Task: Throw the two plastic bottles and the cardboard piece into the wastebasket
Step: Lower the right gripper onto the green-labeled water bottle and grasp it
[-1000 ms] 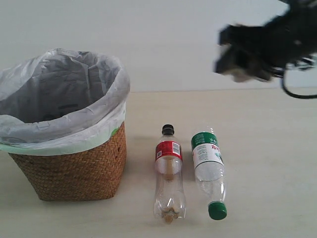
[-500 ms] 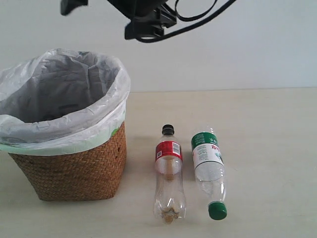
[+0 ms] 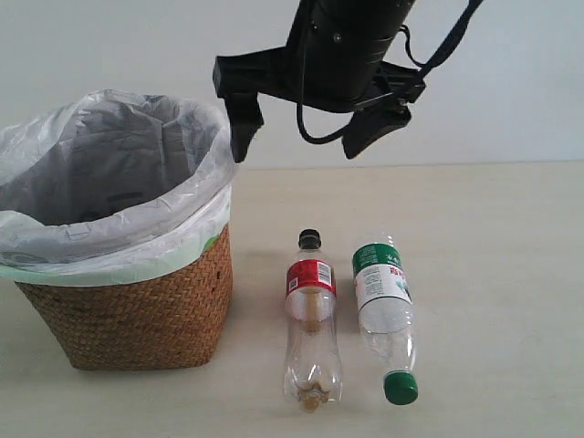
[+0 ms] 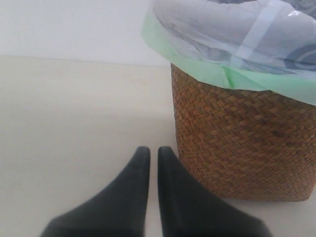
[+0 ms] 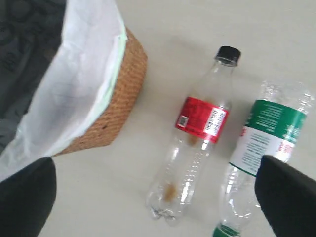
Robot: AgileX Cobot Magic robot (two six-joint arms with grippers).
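My gripper should expect brown dregs (image 3: 312,313) that lie in patches along the red-label bottle (image 3: 312,324) to flow down to the bottle's base when it lifts the bottle.
Side by side on the table lie two clear bottles: the red-label bottle (image 3: 311,315) with a black cap and the green-label bottle (image 3: 383,306) with a green cap. To their left stands the wicker wastebasket (image 3: 137,310), lined with a white bag. High above the bottles, by the basket's rim, my right gripper (image 3: 306,137) hangs wide open and empty. In the right wrist view the right gripper (image 5: 154,168) frames the red-label bottle (image 5: 197,133), with the green-label bottle (image 5: 264,143) beside it. My left gripper (image 4: 153,150) is shut and empty, low on the table beside the wastebasket (image 4: 247,143). The cardboard piece is out of view.
Bare beige table (image 3: 493,274) spreads to the right of the bottles and in front of them. A pale wall rises behind. The right arm's black cable (image 3: 447,46) loops above the scene.
The right arm swung from the upper right, across the top above the basket, and now hangs lower over the bottles with its fingers spread. Bottles and basket have not moved.
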